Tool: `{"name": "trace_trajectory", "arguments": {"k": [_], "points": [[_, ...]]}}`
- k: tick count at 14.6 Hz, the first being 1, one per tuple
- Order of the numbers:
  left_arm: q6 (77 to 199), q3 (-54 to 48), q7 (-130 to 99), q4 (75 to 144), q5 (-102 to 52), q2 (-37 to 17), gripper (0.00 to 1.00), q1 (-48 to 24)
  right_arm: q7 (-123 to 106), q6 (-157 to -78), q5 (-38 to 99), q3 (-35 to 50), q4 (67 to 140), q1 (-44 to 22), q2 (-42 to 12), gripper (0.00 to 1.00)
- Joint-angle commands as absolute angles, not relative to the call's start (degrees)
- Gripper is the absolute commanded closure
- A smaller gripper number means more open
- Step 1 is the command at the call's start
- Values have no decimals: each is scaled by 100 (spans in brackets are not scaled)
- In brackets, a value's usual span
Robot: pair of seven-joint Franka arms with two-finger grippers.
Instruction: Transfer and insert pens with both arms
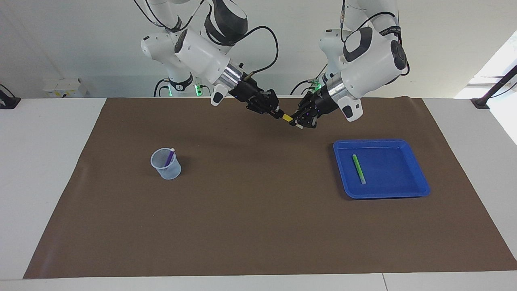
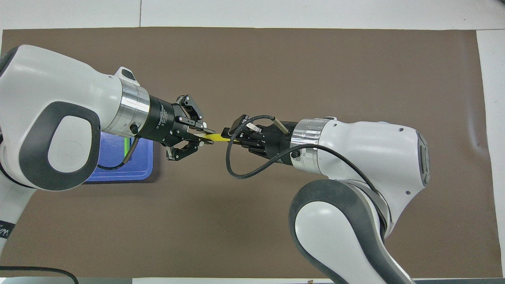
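Note:
The yellow pen (image 2: 216, 137) is held by both my grippers, so next my left gripper opens and goes to the green pen (image 1: 359, 169), which leaves the yellow pen free to go to the cup.
A yellow pen (image 1: 286, 117) (image 2: 216, 136) hangs tilted in the air over the middle of the mat, between the two grippers, lower toward my left gripper. My left gripper (image 1: 297, 122) (image 2: 205, 136) is shut on one end of it. My right gripper (image 1: 276, 112) (image 2: 233, 139) is shut on the other end, so only a short yellow stretch shows. A purple pen (image 1: 169, 157) stands in the clear cup (image 1: 165, 166) toward the right arm's end of the table. The green pen (image 1: 358, 169) (image 2: 126, 146) lies flat in the blue tray (image 1: 406, 191) toward the left arm's end.
A brown mat (image 1: 258, 226) covers most of the white table. In the overhead view the left arm hides most of the blue tray (image 2: 118, 173), and the right arm hides the cup.

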State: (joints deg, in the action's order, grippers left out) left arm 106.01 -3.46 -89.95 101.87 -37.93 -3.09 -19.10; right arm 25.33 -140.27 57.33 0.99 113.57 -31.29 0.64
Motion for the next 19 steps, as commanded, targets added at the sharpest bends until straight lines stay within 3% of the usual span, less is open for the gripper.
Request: {"name": "trace_trajectory", "arguments": {"k": [1, 4, 7, 11, 14, 19], "points": [[10802, -308, -8948, 10362, -3911, -106, 0, -1960, 2408, -13896, 5695, 106, 11496, -3120, 211, 100], [10793, -273, -8711, 10345, -3867, -88, 0, -1890, 2400, -13450, 5085, 53, 11426, -2894, 202, 100], [10688, -272, -8027, 10354, -3675, -88, 0, -1548, 2015, -11468, 3511, 70, 10673, -1980, 158, 100], [10433, -281, -6202, 10432, -2946, -70, 0, -1004, 243, -10092, 1780, 62, 10135, -1118, 88, 100], [10485, -273, -4069, 10739, -2270, -70, 0, -564, -1428, -9888, 819, 44, 10107, -494, 35, 100], [11433, -281, -882, 11372, -1302, -280, 0, -185, -2426, -9966, 659, 44, 10502, 193, -9, 100]]}}
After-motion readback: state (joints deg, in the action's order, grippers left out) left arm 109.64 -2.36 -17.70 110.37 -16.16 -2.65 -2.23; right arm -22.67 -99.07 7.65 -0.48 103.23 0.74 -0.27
